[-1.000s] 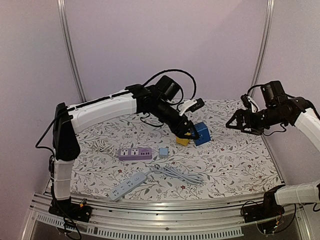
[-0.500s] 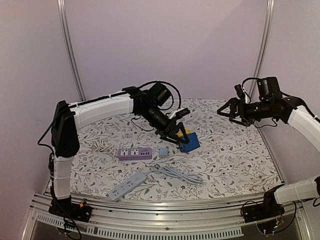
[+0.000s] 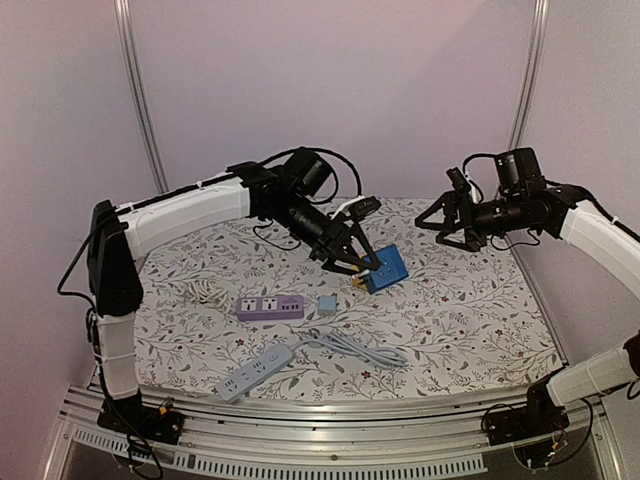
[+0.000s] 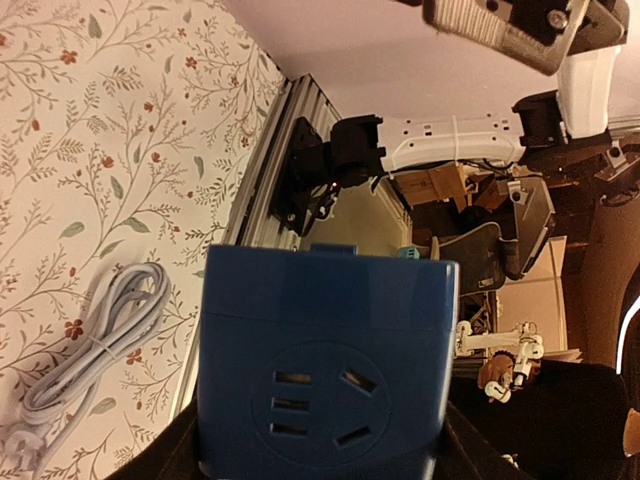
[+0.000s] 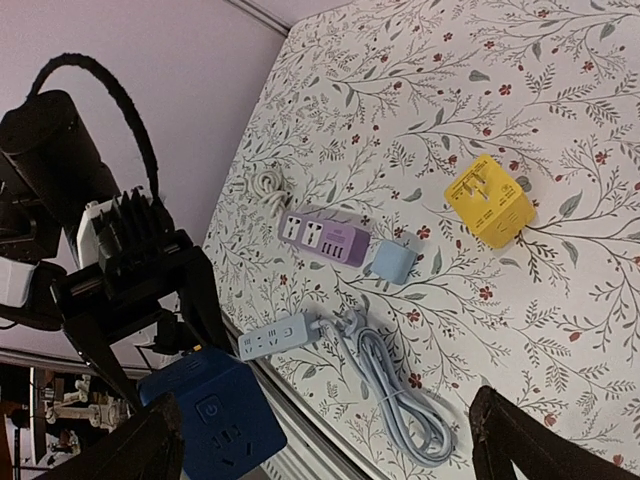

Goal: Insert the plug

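Note:
The coiled cable (image 3: 357, 348) will slide along still in a bundle when the robot moves the grey power strip, because a tie keeps the cable's loops together at the power strip's end.
A blue cube socket (image 3: 386, 268) hangs above the floral table, with my left gripper (image 3: 352, 260) shut on it. In the left wrist view its face with the socket holes (image 4: 325, 385) fills the space between my fingers (image 4: 165, 462). On the cloth lie a yellow cube plug (image 5: 490, 200) with metal prongs facing up and a small light-blue plug adapter (image 5: 393, 262). I cannot tell which one is the task's plug. My right gripper (image 3: 432, 226) hovers open over the table's right half, holding nothing. Its own view shows the blue cube (image 5: 215, 420) at lower left.
A purple power strip (image 3: 270, 306) lies left of the light-blue adapter (image 3: 327, 304). A grey power strip (image 3: 255, 372) with its coiled cable (image 3: 362, 350) sits near the front edge. A white cord coil (image 3: 203, 290) lies at the left. The yellow cube (image 3: 358, 281) peeks out beside the blue one.
My left gripper has carried the blue cube slightly left and up, and it now partly hides the yellow cube. The right arm has swung left toward the table's middle, jaws still open.

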`<state>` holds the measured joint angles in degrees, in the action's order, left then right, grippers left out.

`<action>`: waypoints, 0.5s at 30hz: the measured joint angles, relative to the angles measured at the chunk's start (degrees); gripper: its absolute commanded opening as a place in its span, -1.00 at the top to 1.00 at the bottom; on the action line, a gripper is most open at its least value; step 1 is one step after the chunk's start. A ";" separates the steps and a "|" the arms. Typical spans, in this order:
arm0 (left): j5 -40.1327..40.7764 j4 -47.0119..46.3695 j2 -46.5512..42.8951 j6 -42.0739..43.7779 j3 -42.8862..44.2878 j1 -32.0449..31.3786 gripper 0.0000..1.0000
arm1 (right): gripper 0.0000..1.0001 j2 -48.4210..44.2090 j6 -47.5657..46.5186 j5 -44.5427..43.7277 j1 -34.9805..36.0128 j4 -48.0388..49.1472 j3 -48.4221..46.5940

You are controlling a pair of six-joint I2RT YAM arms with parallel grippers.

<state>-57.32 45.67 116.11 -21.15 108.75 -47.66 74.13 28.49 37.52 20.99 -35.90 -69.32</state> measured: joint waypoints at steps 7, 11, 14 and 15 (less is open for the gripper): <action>-5.53 -1.31 -0.72 -0.74 -0.07 1.36 1.00 | -0.98 0.68 0.87 6.58 4.68 2.91 -0.83; -6.75 -1.44 -0.90 -0.83 -0.17 2.05 1.00 | -0.98 1.53 2.08 10.49 5.97 3.63 -0.90; -7.15 -1.55 -1.11 -1.05 -0.17 2.38 1.00 | -0.97 1.81 3.04 12.83 6.10 3.82 -0.90; -7.37 -1.64 -1.14 -1.11 -0.17 2.47 1.00 | -0.98 1.81 3.28 13.40 6.12 3.85 -0.90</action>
<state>-64.69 44.03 114.98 -22.26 108.57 -45.19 75.94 31.77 50.92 27.11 -32.05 -70.22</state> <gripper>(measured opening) 0.622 0.989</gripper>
